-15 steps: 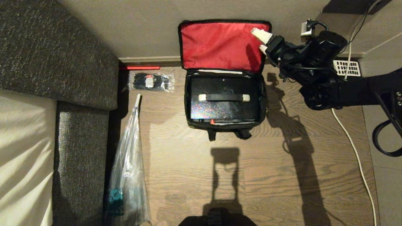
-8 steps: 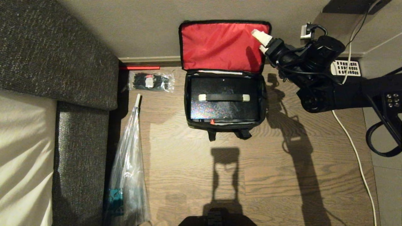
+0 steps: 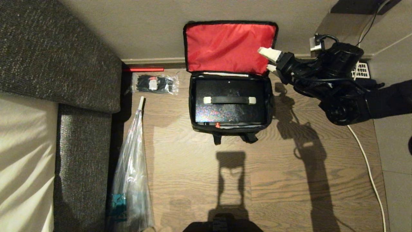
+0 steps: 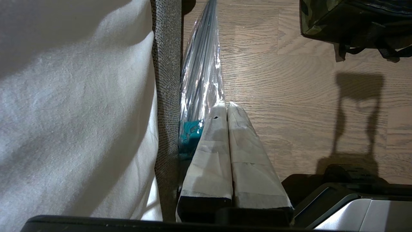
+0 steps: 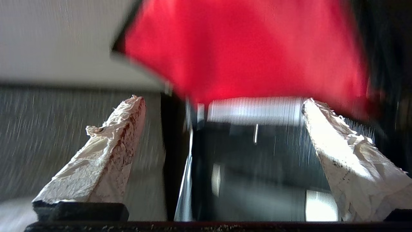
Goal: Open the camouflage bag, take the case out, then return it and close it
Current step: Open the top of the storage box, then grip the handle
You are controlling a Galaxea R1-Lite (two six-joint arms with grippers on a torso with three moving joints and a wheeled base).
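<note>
The bag's red-lined lid point(image 3: 230, 47) is leaning back against the wall, so the robot's right gripper should keep backing away and close empty over the floor point(image 3: 285, 129) beside the bag.
The camouflage bag point(image 3: 231, 129) stands open on the wooden floor, its red-lined lid point(image 3: 227, 46) leaning back against the wall. Inside it lies the black case point(image 3: 230, 112), with its handle point(image 3: 229, 100) on pale ends and a small red latch point(image 3: 217, 125) at the front. My right gripper point(image 3: 267, 59) hovers open and empty at the lid's lower right corner, just beyond the bag's right rear edge. Seen from the right wrist, its fingers point(image 5: 106, 151) frame the red lining point(image 5: 251, 48) and the dark case point(image 5: 257, 161). My left gripper point(image 4: 225, 105) is parked, shut, beside the sofa.
A grey sofa point(image 3: 58, 58) fills the left. A clear plastic umbrella point(image 3: 132, 174) lies along it, with a small packet of black items point(image 3: 154, 83) and a red stick point(image 3: 143, 69) near the wall. A white cable point(image 3: 367, 161) runs down the right.
My right arm has drawn back and down from the lid's upper right corner to its lower right corner, jaws still open. The lid, the bag and the case have stayed put.
</note>
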